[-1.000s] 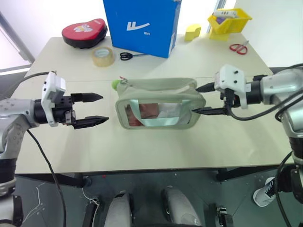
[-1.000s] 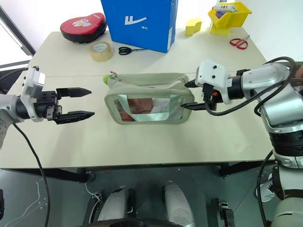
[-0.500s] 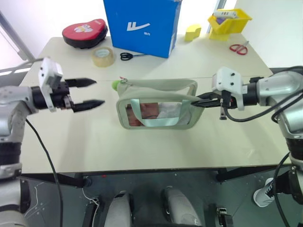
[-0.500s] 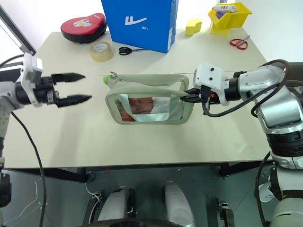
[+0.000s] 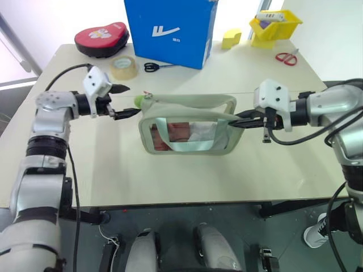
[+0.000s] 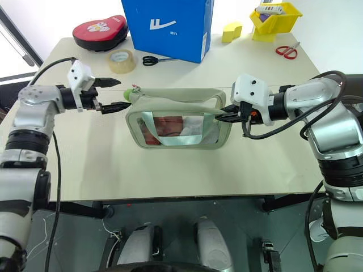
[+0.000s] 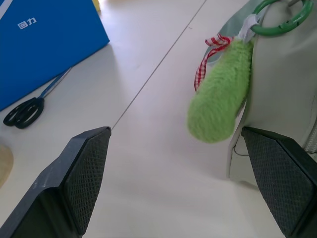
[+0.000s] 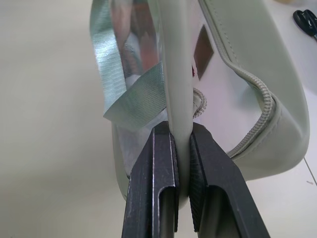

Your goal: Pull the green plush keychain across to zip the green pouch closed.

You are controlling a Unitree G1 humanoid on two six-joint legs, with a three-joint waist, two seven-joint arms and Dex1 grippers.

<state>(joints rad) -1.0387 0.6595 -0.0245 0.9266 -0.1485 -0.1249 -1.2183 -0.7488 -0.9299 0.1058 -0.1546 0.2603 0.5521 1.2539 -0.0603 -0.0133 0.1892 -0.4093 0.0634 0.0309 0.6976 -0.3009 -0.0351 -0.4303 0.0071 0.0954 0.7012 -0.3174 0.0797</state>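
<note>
The keychain (image 5: pixel 139 101) is hanging off the pouch's end far from my right gripper. My left gripper should put it on the pouch's top (image 5: pixel 177 106) and take hold of that end of the pouch.
The pale green pouch (image 5: pixel 187 129) lies in the middle of the table, its top zipper parted and its clear window facing me. The fuzzy green plush keychain (image 7: pixel 220 94) hangs from a green ring at the pouch's left end, also seen as the keychain (image 5: pixel 138 101). My left gripper (image 5: pixel 133 100) is open, and its fingers (image 7: pixel 84 173) stand on either side of the keychain without touching it. My right gripper (image 8: pixel 181 134) is shut on the pouch's right-end rim (image 5: pixel 238 118).
Along the back of the table stand a blue box (image 5: pixel 170 28), a red oval case (image 5: pixel 101 38), a tape roll (image 5: pixel 123 68), black scissors (image 5: pixel 152 67), a yellow block (image 5: pixel 231 38), a yellow bin (image 5: pixel 274 24) and red scissors (image 5: pixel 286 56).
My left gripper has travelled right and away from me, up to the keychain, staying open. My right gripper has closed on the pouch's right end and held still since.
</note>
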